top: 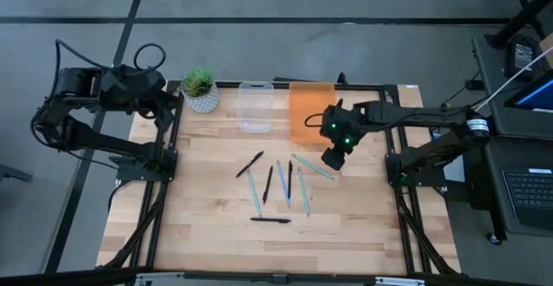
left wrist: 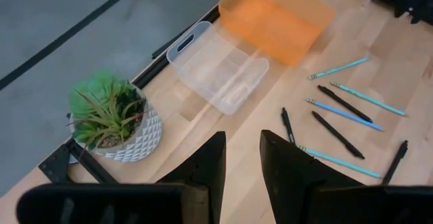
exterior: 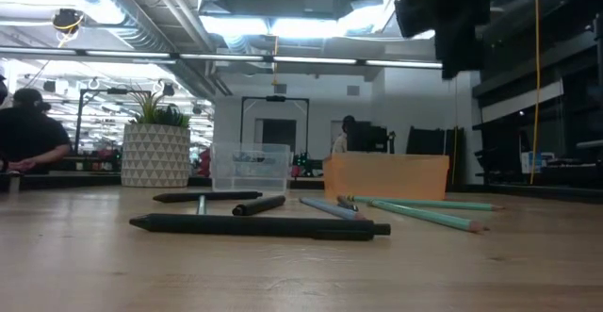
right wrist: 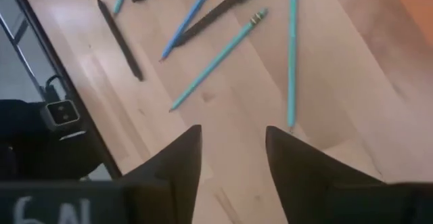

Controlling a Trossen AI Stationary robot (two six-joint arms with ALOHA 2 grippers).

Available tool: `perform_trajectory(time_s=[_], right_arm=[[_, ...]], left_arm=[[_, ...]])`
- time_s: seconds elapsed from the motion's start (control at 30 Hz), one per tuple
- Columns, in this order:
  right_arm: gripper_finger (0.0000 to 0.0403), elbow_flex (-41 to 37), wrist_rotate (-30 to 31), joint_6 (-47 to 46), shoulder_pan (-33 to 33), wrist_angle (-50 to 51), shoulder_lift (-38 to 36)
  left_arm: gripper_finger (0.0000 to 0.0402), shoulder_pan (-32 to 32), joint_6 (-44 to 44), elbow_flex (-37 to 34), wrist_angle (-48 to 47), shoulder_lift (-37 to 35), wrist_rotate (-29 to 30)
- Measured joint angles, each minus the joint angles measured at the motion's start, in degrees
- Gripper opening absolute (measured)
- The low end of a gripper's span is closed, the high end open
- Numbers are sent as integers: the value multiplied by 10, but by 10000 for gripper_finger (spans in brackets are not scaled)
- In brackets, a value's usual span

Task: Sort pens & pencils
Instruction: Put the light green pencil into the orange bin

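The open fingers of the robot's right gripper hang past the tip of the teal pencil (top: 332,178) nearest the orange bin, so the robot should move them outward over the pencil's body (top: 313,167) before lowering them.
The pens & pencils lie loose on the wooden table's middle: black ones (top: 250,164) (top: 270,220), pale teal ones (top: 254,193) (top: 313,167) and a blue one (top: 283,182). My right gripper (top: 335,158) hangs open above their right end, holding nothing. Its wrist view shows its open fingers (right wrist: 233,132) over bare wood, just short of two teal pencils (right wrist: 215,60) (right wrist: 292,55). My left gripper (left wrist: 242,139) waits open at the table's far left corner (top: 164,100), above the plant.
A clear bin (top: 255,106) and an orange bin (top: 311,111) stand side by side at the far edge. A potted plant (top: 200,89) sits at the far left corner. Bare wood lies near the front edge (top: 276,251). People show in the room beyond.
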State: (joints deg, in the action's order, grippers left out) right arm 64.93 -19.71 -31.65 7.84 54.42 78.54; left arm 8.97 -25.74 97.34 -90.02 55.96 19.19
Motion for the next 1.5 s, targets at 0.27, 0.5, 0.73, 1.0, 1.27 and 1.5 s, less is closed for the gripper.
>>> perform_trajectory(time_s=[0.27,0.5,0.73,1.0,1.27,1.5], right_arm=[[166,-131,-17,-9,0,-139,0],[163,-216,-58,-35,0,-254,1],[163,-205,-88,-43,0,-295,1],[163,-102,-92,-23,-1,-172,30],[163,64,-30,126,-16,-12,183],[163,96,3,183,-15,-3,243]], left_arm=[[86,0,-23,0,0,10,3],[86,0,-27,0,0,11,5],[86,0,-34,0,0,11,9],[86,0,-29,0,0,11,9],[86,0,-23,0,0,11,10],[86,0,-12,0,0,11,0]])
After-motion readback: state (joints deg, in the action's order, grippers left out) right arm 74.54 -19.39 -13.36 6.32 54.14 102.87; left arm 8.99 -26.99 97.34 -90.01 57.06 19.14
